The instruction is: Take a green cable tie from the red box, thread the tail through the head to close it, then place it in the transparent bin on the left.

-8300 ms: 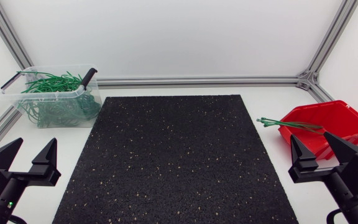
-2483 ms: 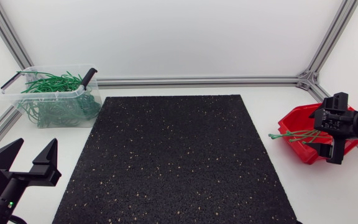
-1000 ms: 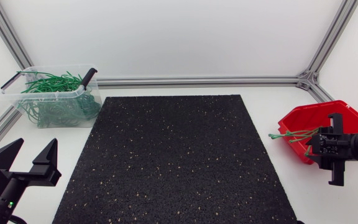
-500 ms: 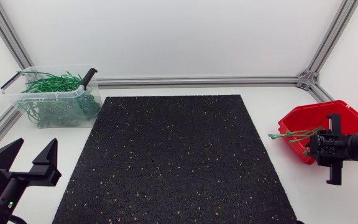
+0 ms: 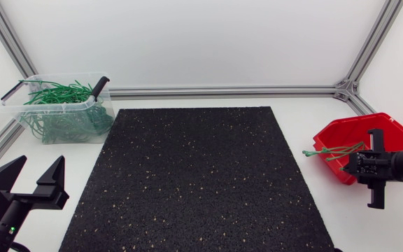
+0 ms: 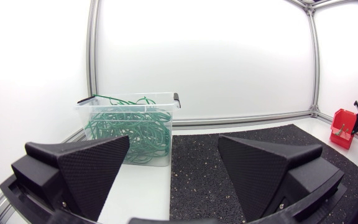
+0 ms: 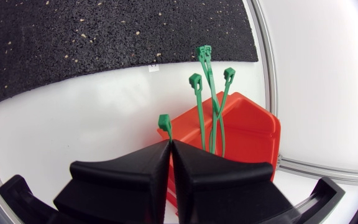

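My gripper is to thread the tail of the green cable tie, and the tie should then bend into a round loop, because ties in the transparent bin (image 5: 63, 93) curve smoothly.
The red box (image 5: 350, 131) sits at the table's right, with several green cable ties (image 5: 331, 151) sticking out over its near-left rim. My right gripper (image 5: 351, 168) is low at the box's front edge. In the right wrist view its fingers (image 7: 138, 171) are pressed together on the stem of one green cable tie (image 7: 165, 121), whose head pokes up just past the tips; other ties (image 7: 213, 93) lean out of the red box (image 7: 253, 134) ahead. The transparent bin (image 5: 51, 105) stands at the far left. My left gripper (image 5: 39, 170) rests open at the near left, empty.
A black speckled mat (image 5: 194, 175) covers the middle of the table. The transparent bin (image 6: 126, 102) holds a tangle of closed green ties (image 6: 129, 127) and has black handles. Aluminium frame rails run along the table's back and sides.
My right gripper's fingers have closed together around a tie at the red box's edge. The left arm has not moved.
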You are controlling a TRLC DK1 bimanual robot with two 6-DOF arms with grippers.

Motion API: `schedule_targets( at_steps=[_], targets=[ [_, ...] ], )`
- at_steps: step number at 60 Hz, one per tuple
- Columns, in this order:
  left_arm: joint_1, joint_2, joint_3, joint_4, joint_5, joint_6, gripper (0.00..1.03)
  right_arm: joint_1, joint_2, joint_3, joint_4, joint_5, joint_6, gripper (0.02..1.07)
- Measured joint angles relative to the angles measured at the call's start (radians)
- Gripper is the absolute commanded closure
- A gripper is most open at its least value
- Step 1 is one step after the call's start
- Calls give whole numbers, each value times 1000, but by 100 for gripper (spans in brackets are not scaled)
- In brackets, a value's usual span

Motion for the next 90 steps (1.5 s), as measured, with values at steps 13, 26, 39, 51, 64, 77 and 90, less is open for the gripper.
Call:
schedule_targets(
  at_steps=[13, 26, 39, 51, 64, 77, 90],
  targets=[
    [-4, 0, 0, 0, 0, 0, 4, 22, -76, 43, -106, -33, 47, 101],
    [-5, 0, 0, 0, 0, 0, 4, 60, -167, 202, -232, -100, 174, 101],
    [-5, 0, 0, 0, 0, 0, 4, 126, -217, 426, -427, -177, 349, 101],
    [-5, 0, 0, 0, 0, 0, 4, 191, -196, 642, -679, -279, 473, 101],
    [-5, -1, 0, 0, 0, 0, 4, 286, -109, 760, -882, -352, 567, 101],
    [-26, -3, 0, 0, 1, 0, 4, 389, 14, 798, -1000, -409, 662, 101],
    [-53, 0, 0, 1, 22, 0, 4, 476, 148, 808, -1054, -483, 742, 101]
  ],
)
